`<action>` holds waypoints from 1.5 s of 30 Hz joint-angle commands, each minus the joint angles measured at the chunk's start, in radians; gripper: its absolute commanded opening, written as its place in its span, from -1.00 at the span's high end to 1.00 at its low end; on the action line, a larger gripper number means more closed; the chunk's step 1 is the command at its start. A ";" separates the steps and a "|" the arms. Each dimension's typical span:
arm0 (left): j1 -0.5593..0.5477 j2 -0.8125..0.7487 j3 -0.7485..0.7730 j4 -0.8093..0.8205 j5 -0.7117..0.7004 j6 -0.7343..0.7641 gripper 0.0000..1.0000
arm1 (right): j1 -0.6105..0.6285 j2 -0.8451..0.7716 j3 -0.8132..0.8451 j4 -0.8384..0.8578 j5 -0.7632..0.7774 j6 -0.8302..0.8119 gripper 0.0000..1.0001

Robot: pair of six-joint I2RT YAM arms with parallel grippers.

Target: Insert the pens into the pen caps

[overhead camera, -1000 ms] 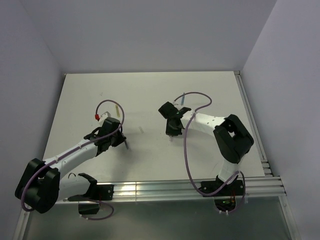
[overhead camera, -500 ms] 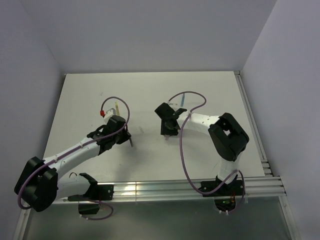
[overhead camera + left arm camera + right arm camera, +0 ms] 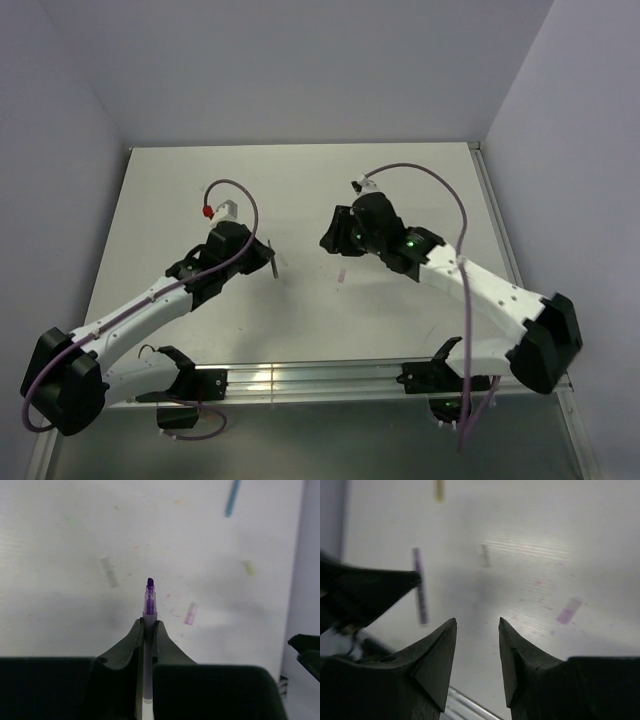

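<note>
My open right gripper should now move toward the grey-purple pen's rear end (image 3: pixel 423 615), which sticks out of my left gripper, until my right gripper's fingers are on both sides of the pen's body (image 3: pixel 275 269).
My left gripper (image 3: pixel 149 625) is shut on the grey-purple pen (image 3: pixel 149 602), whose purple tip points forward above the table. In the top view this gripper (image 3: pixel 262 258) holds the pen (image 3: pixel 271 258) left of centre. My right gripper (image 3: pixel 477 625) is open and empty, above the table and facing the left gripper; the top view shows it (image 3: pixel 335 240) right of centre. A pinkish pen cap (image 3: pixel 190 613) lies just in front of my right gripper and shows in the right wrist view (image 3: pixel 568 611) and the top view (image 3: pixel 340 275). A whitish cap (image 3: pixel 109 572) and a yellowish cap (image 3: pixel 248 568) lie farther off.
The blue pen (image 3: pixel 232 498) lies at the far side of the table. The yellow pen (image 3: pixel 439 490) lies beyond the left gripper. A metal rail (image 3: pixel 300 380) runs along the near table edge. Grey walls close in the table on three sides.
My left gripper has moved up and to the right with the pen. My right arm has swung its elbow out to the right, and its gripper has come off the spot by the pinkish cap.
</note>
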 commanded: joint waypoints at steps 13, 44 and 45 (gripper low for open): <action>-0.071 -0.191 0.039 0.335 0.178 -0.028 0.99 | 0.022 -0.245 -0.199 0.473 -0.396 0.038 0.00; -0.193 -0.177 0.042 0.490 0.151 -0.045 0.99 | 0.062 -0.211 -0.195 0.558 -0.409 0.085 0.07; -0.195 -0.177 0.039 0.495 0.155 -0.051 0.99 | 0.062 -0.210 -0.193 0.559 -0.412 0.085 0.07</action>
